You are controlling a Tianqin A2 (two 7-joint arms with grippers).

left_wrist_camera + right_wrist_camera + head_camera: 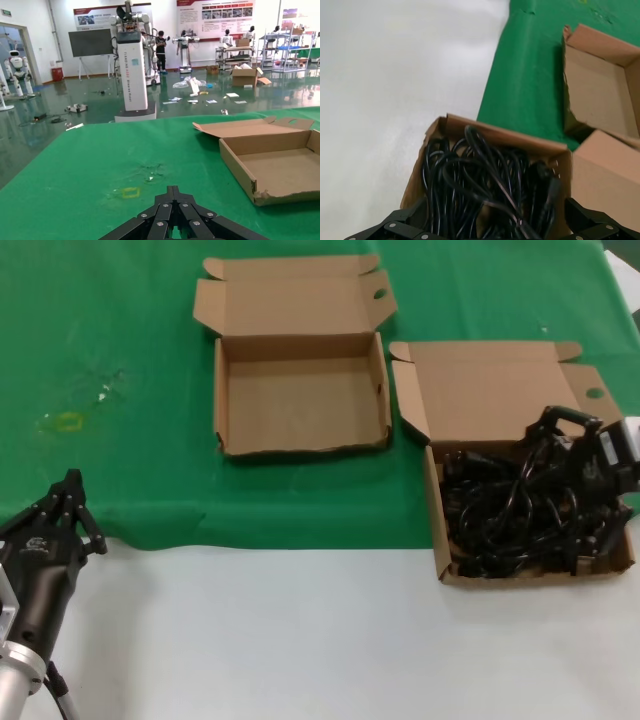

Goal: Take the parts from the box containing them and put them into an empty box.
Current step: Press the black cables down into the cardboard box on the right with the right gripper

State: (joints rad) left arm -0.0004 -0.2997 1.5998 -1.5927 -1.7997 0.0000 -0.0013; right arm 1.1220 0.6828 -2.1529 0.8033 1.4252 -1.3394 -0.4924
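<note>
The looped black power cord (492, 172) will come loose as one coiled bundle when I lift it, because it has loops standing (473, 134) higher than the other cords.
The parts, a tangle of black power cords (520, 510), fill the cardboard box (437, 540) on the right. My right gripper (560, 445) hangs over that box's far side, just above the cords. In the right wrist view its fingers (395, 230) are spread wide, so the right gripper (490, 232) is open with the cords (485, 190) below and between them. The empty box (300, 445) stands to the left of the full one, lid flap folded back. My left gripper (70, 502) is parked at the near left, shut and holding nothing (173, 192). The empty box (240, 165) shows off to one side of it.
A green cloth (120, 330) covers the far half of the table, and bare white tabletop (300, 640) lies in front. A yellowish mark (68, 422) is on the cloth at the left. The two boxes stand close together, with raised flaps (480, 370) between and behind them.
</note>
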